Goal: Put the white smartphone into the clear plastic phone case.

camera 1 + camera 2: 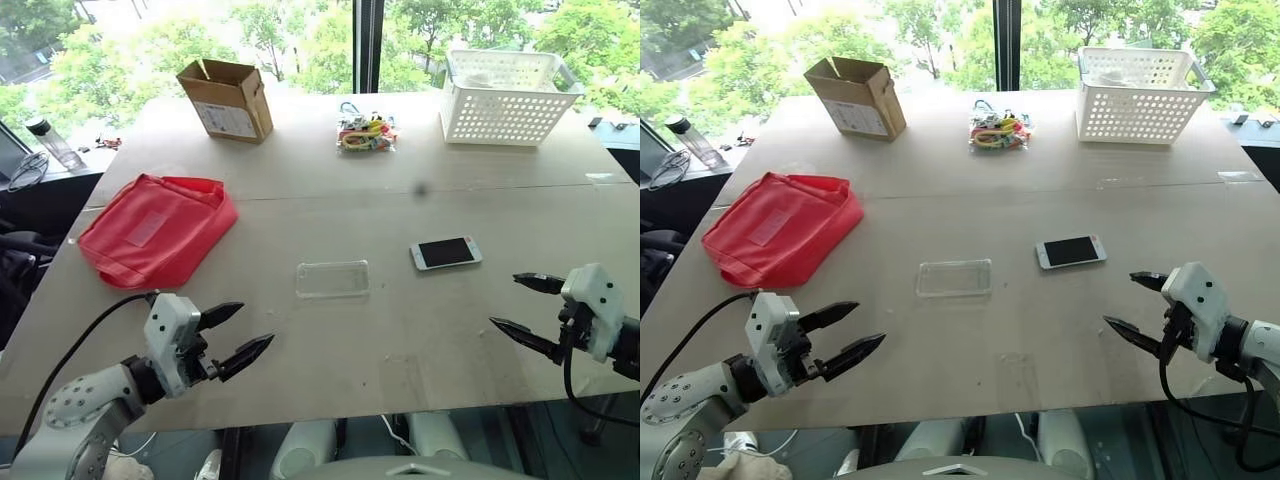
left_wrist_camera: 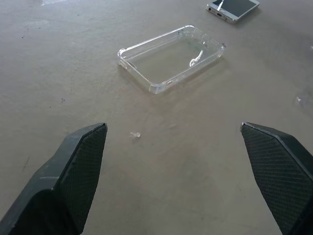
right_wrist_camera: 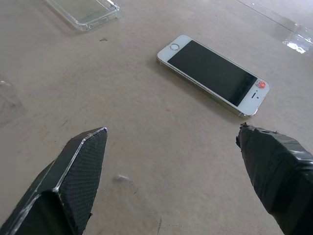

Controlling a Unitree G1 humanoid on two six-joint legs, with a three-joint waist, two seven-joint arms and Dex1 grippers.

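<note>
The white smartphone's home button end (image 3: pixel 174 47) points toward the clear plastic phone case, so next my right gripper pushes the smartphone's red dot end (image 3: pixel 260 85) around until it faces the case.
The white smartphone (image 1: pixel 446 253) lies flat, screen up, right of the table's middle. The clear plastic phone case (image 1: pixel 333 279) lies open side up just left of it, a short gap between them. My left gripper (image 1: pixel 241 335) hovers open near the front left edge, short of the case (image 2: pixel 171 58). Near the front right edge my right gripper (image 1: pixel 527 304) is open too, with the phone (image 3: pixel 213 74) ahead of it. Nothing sits between either pair of fingers.
A red pouch (image 1: pixel 155 227) lies at the left. At the back stand a cardboard box (image 1: pixel 227 98), a bag of coloured items (image 1: pixel 366 133) and a white perforated basket (image 1: pixel 505 97). The table's front edge (image 1: pixel 330 418) runs just below both grippers.
</note>
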